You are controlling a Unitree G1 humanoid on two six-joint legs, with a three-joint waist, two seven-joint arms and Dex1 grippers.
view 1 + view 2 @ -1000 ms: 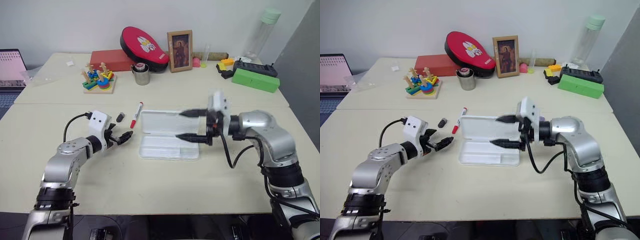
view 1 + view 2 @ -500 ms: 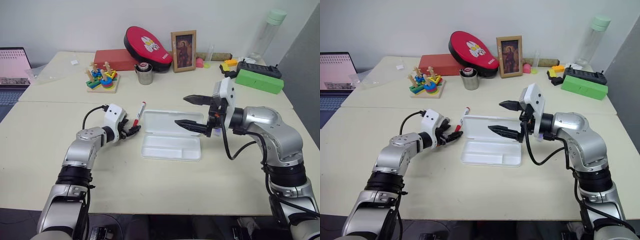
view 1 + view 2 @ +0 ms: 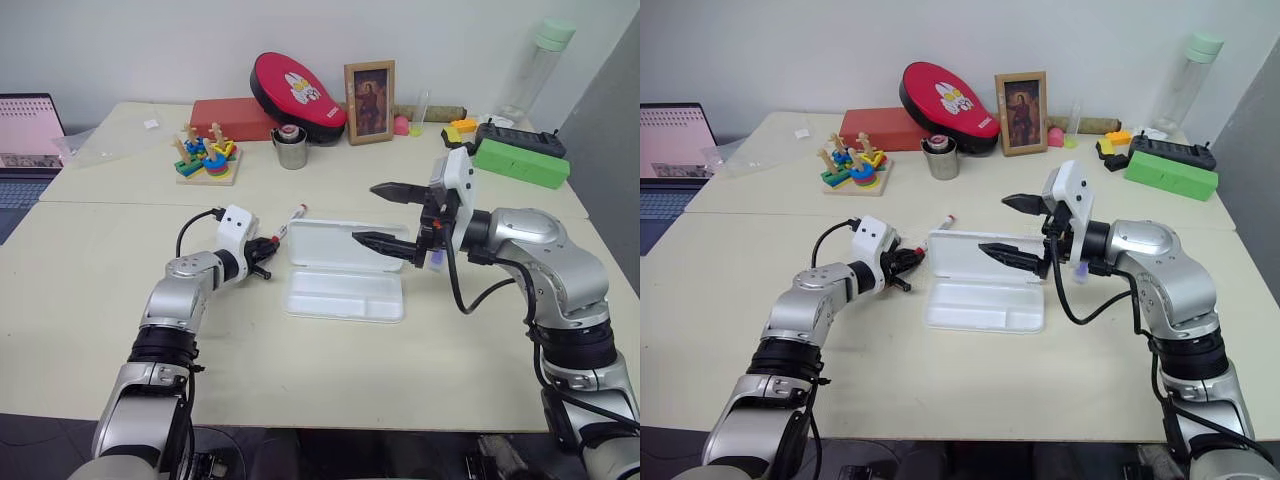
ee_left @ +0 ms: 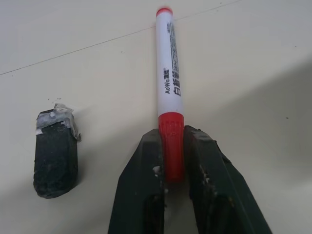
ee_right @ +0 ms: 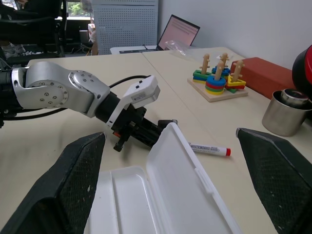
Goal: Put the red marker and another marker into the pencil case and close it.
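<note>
The red marker is at an angle to the pencil case's long slot. Next, my left gripper picks it up, turns it parallel and puts it down in the slot beside the lid.
The red marker lies on the table just left of the pencil case, and my left gripper is shut on its red cap end. The white pencil case is open, its lid standing up behind the tray. My right gripper hangs open over the case's right part, pointing left, with nothing between its fingers. A small lilac piece, another marker, peeks out under my right wrist, mostly hidden.
A small black stubby object lies beside the red marker. Along the back stand a ring-stacking toy, a metal cup, a red box, a picture frame, a green box and a bottle. A laptop sits far left.
My left gripper moved forward and right to the red marker and shut on its cap end, and the marker has swung a little. The right gripper stays open and has risen a little.
</note>
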